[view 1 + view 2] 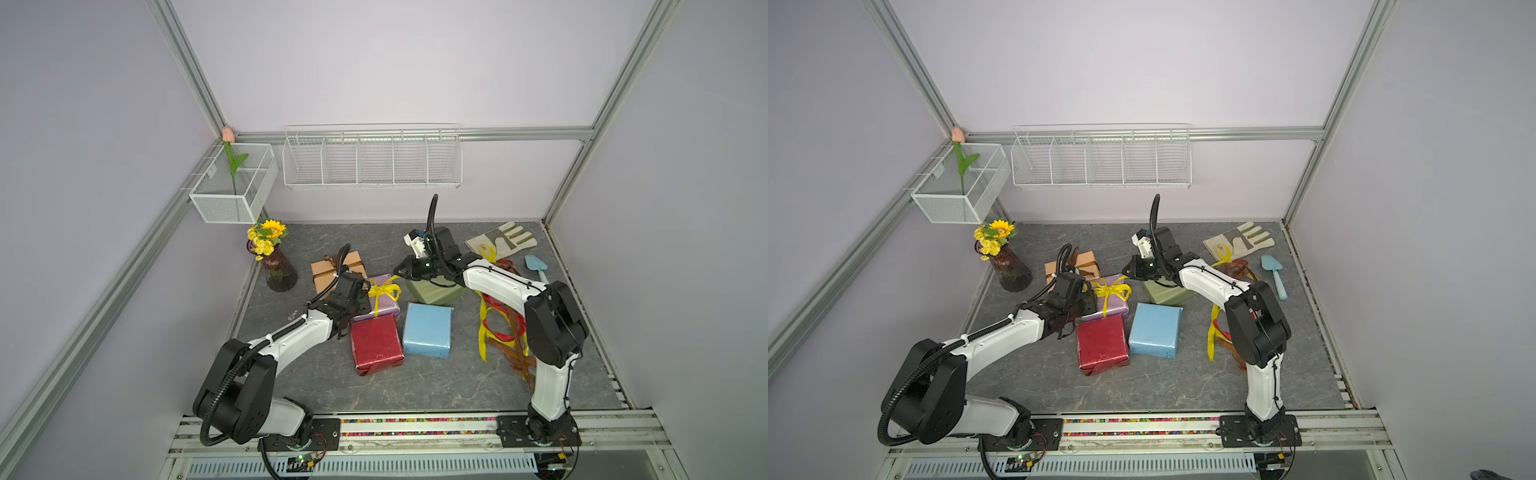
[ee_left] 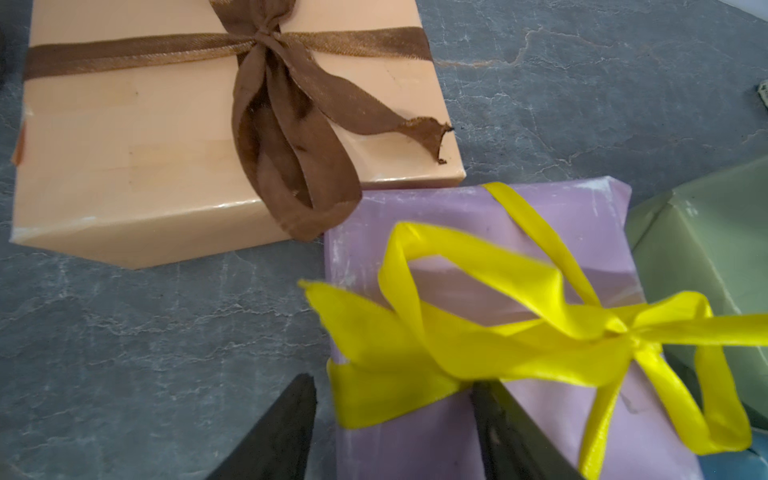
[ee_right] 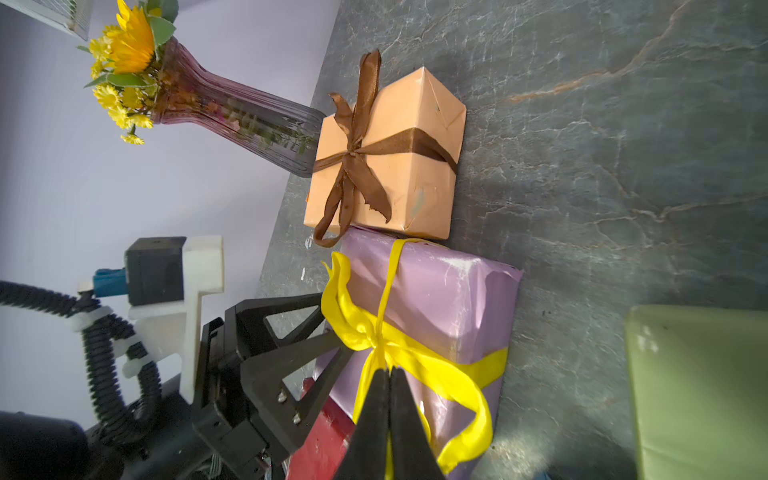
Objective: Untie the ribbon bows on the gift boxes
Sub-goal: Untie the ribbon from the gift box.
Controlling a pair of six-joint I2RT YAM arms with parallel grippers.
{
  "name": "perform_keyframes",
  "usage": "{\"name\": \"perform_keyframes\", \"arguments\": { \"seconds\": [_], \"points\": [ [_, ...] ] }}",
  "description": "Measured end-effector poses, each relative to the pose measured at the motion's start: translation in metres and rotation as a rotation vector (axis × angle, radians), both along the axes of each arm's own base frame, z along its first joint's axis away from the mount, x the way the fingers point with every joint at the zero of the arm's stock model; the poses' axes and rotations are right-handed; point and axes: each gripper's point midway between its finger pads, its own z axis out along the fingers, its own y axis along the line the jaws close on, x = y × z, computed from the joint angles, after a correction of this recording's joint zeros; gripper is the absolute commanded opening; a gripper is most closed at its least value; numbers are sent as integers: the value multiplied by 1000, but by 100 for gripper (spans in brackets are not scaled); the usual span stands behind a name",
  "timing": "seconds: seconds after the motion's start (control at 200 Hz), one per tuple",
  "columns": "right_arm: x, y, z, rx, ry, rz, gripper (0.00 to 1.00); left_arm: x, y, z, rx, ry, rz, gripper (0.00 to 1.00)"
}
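Observation:
My right gripper should keep pulling the yellow bow's tail [image 1: 392,280], which runs clear of its loops to that gripper, until the tail stretches over the olive green box [image 1: 436,293].
The lilac gift box [image 1: 382,309] carries a yellow ribbon bow [image 1: 384,289]. My right gripper [image 3: 388,370] is shut on one tail of that bow, out away from the knot [image 3: 376,338]. My left gripper [image 2: 395,386] is open at the box's other side. One of its fingers [image 2: 291,419] is over the table and the other [image 2: 503,419] is over the box, with a yellow loop [image 2: 386,390] between them. The tan-orange box [image 2: 166,158] behind has a tied brown bow [image 2: 282,137]. The red [image 1: 376,345], light blue [image 1: 428,334] and olive green [image 1: 432,293] boxes are bare.
Loose yellow, red and brown ribbon strips [image 1: 496,328] lie under my right arm. A vase of yellow flowers [image 1: 276,266] stands at the back left. A work glove [image 1: 500,241] and a blue trowel [image 1: 538,268] lie at the back right. Wire baskets [image 1: 372,160] hang on the wall.

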Motion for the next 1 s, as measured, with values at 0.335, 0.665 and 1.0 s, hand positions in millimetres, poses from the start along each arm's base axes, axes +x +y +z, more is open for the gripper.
{"name": "perform_keyframes", "arguments": {
  "seconds": [0.335, 0.665, 1.0],
  "points": [
    [8, -44, 81, -16, -169, -37, 7, 2, -1, -1, -5, -4, 3, 62],
    [4, -99, 145, -31, -318, -120, 7, 6, -3, -1, -9, -15, 4, 62],
    [8, -111, 125, -81, -287, -144, 13, 1, -2, 3, -10, -3, -4, 61]
  ]
}}
